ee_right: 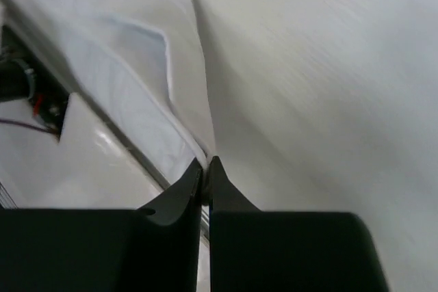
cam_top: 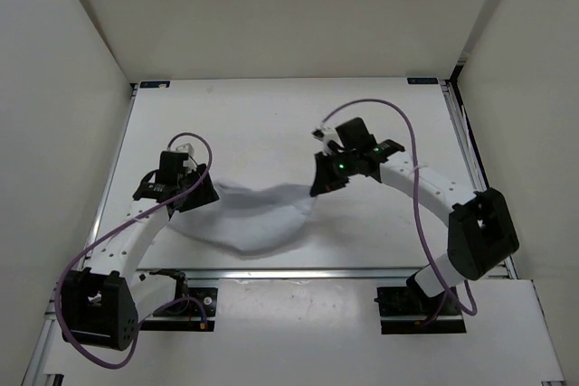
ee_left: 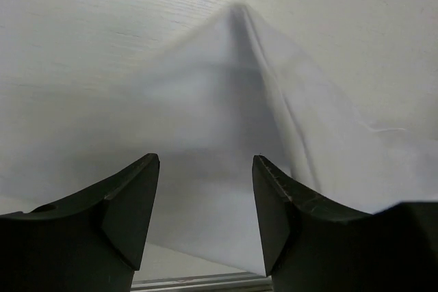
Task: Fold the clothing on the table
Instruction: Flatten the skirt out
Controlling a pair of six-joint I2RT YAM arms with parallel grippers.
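The clothing's folded edge [ee_left: 275,94] is outside the open fingers of my left gripper. My left gripper should go toward my right gripper, pinch that edge [ee_left: 301,162] and lay it out flat.
The clothing [cam_top: 258,219] is a thin white garment lying wrinkled between the two arms near the table's [cam_top: 253,124] front edge. My right gripper [cam_top: 318,189] is shut on its right corner and holds that hemmed edge [ee_right: 147,100] lifted off the table. At the garment's left end my left gripper [cam_top: 201,194] stands open. In the left wrist view the cloth [ee_left: 226,107] rises to a peak ahead of the fingers [ee_left: 133,203], and nothing is pinched between them.
Aluminium rails [cam_top: 298,271] run along the table's front edge just below the garment. White walls enclose the table on three sides. Purple cables [cam_top: 412,160] loop from both arms.
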